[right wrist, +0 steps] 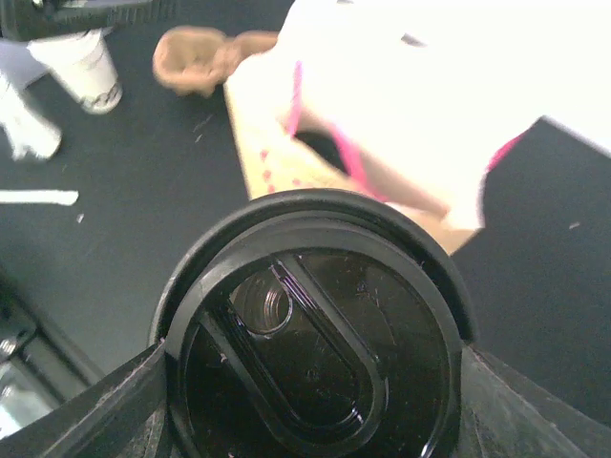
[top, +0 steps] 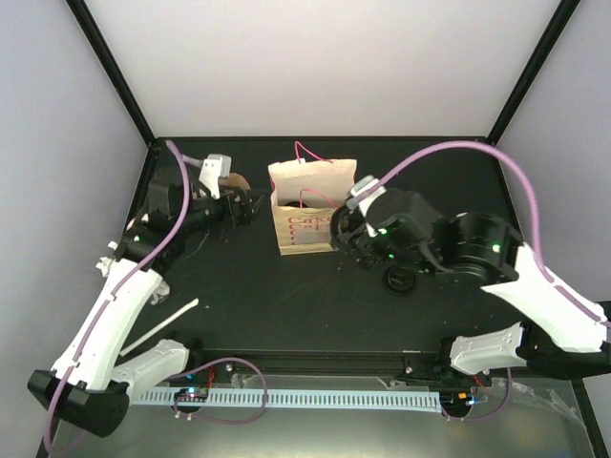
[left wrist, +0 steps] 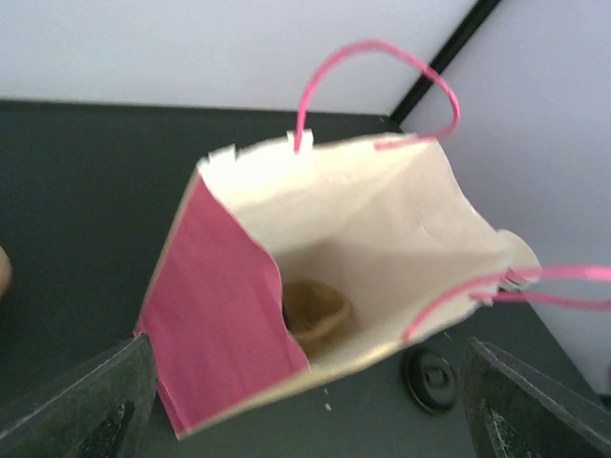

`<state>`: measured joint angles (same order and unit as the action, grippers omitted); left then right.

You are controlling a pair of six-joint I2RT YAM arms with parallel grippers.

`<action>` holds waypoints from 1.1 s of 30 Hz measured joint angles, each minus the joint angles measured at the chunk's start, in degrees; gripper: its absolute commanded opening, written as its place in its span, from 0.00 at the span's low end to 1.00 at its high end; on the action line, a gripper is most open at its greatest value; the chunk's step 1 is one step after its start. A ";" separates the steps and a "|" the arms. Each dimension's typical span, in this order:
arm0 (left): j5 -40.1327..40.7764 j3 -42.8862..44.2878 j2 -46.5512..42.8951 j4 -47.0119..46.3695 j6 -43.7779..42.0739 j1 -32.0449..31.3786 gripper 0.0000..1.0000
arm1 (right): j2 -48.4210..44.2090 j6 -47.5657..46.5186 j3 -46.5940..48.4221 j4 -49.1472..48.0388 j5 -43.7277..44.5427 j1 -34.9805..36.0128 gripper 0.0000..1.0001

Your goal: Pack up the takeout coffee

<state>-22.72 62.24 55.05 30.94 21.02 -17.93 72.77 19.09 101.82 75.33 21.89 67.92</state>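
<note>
I keep moving my left gripper toward the rim beside the pink handle and close it there, because the bag's back rim is upright and clear of the cup.
A kraft paper bag with pink handles stands open at mid-table; its side is pink in the left wrist view. A brown pulp tray lies at its bottom. My left gripper hangs just left of the bag, open and empty. My right gripper is at the bag's right side, shut on a black-lidded cup that fills the wrist view. A white paper cup stands left of the bag, below the left arm.
A loose black lid lies on the mat right of the bag, also seen past the bag's corner. A brown pulp piece sits by the bag's back left corner. A white strip lies at the front left.
</note>
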 measured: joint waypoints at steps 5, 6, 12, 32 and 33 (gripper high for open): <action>3.76 6.91 7.08 -1.11 -5.11 0.13 0.91 | 1.22 -0.39 10.62 4.33 8.15 -3.65 0.67; 4.13 7.63 8.50 -1.84 -6.23 0.17 0.91 | 1.68 -0.39 11.87 4.39 9.99 -4.81 0.67; 4.04 11.50 18.40 -6.60 -14.19 0.24 0.91 | 6.08 -2.05 13.00 0.26 16.33 -10.51 0.65; -11.37 35.71 45.29 3.78 -40.30 0.26 0.77 | 16.87 -6.56 5.49 -12.35 0.48 -15.41 0.63; -11.82 37.16 46.40 4.90 -41.64 0.26 0.74 | 16.87 -6.49 4.57 -12.55 -0.46 -15.76 0.63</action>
<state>-34.54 99.39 101.45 35.83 -20.62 -17.67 89.65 12.60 106.39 62.78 21.43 52.16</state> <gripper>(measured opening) 0.799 0.731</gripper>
